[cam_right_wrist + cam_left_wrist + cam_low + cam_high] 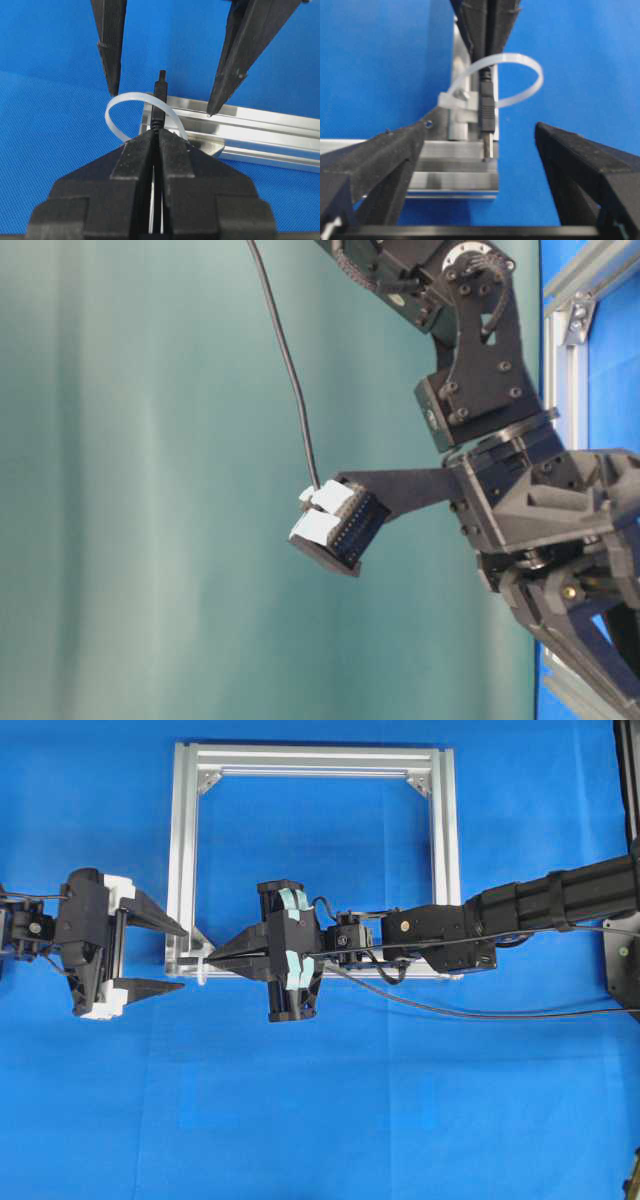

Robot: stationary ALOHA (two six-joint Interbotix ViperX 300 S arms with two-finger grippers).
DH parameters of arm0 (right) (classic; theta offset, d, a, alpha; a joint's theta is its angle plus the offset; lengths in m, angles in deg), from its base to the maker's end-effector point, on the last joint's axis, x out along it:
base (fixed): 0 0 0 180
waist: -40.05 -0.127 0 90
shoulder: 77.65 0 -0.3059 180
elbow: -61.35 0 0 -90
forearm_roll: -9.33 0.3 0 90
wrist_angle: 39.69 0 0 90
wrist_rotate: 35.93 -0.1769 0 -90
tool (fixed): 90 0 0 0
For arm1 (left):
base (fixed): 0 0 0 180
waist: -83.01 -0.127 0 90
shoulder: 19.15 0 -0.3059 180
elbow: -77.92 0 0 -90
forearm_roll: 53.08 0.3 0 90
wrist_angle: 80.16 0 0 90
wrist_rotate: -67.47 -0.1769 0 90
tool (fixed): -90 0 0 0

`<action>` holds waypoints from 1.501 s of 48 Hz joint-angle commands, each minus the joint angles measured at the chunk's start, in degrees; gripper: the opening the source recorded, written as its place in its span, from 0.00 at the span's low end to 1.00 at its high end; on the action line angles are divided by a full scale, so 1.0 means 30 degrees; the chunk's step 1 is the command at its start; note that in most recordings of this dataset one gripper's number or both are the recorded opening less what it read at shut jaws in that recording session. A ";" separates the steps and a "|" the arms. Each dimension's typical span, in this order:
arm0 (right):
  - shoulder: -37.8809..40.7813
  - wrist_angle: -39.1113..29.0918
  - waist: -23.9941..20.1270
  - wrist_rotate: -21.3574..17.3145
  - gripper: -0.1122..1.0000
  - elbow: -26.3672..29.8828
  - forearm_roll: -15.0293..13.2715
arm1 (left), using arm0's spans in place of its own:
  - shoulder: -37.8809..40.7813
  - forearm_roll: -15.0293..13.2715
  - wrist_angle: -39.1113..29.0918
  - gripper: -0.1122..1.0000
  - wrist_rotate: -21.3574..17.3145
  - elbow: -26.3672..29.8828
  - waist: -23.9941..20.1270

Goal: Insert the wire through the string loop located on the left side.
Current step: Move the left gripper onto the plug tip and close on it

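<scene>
My left gripper will pull, and the wire will slide through freely because the white string loop curves wide around the plug.
My right gripper is shut on the wire just behind its black plug. It sits at the lower left corner of the silver frame. The plug pokes through the white string loop tied to that corner, and its silver tip points at my left gripper. The loop arcs around the plug. A short way beyond the tip, my left gripper stands wide open, its fingers on either side of the plug and touching nothing.
The frame's bottom rail runs off to the right under my right arm. Blue cloth covers the table around the frame. The wire trails away to the right edge.
</scene>
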 commanded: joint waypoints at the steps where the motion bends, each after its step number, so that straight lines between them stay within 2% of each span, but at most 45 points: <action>1: -0.0352 0.0059 0.0029 -0.0029 0.11 0.0381 0.0029 | -0.0088 0.0029 0.0264 0.88 -0.0029 0.0264 -0.0059; 59: -0.0381 0.0059 0.0029 -0.0029 0.11 0.0381 0.0059 | -0.0059 0.0029 0.0498 0.86 0.0000 0.0293 -0.0059; 65: -0.0381 0.0059 0.0029 -0.0029 0.11 0.0381 0.0059 | -0.0088 0.0059 0.0498 0.82 -0.0029 0.0293 -0.0059; 72: -0.0381 0.0059 0.0029 -0.0029 0.11 0.0381 0.0059 | -0.0088 0.0029 0.0264 0.69 -0.0117 0.0293 -0.0059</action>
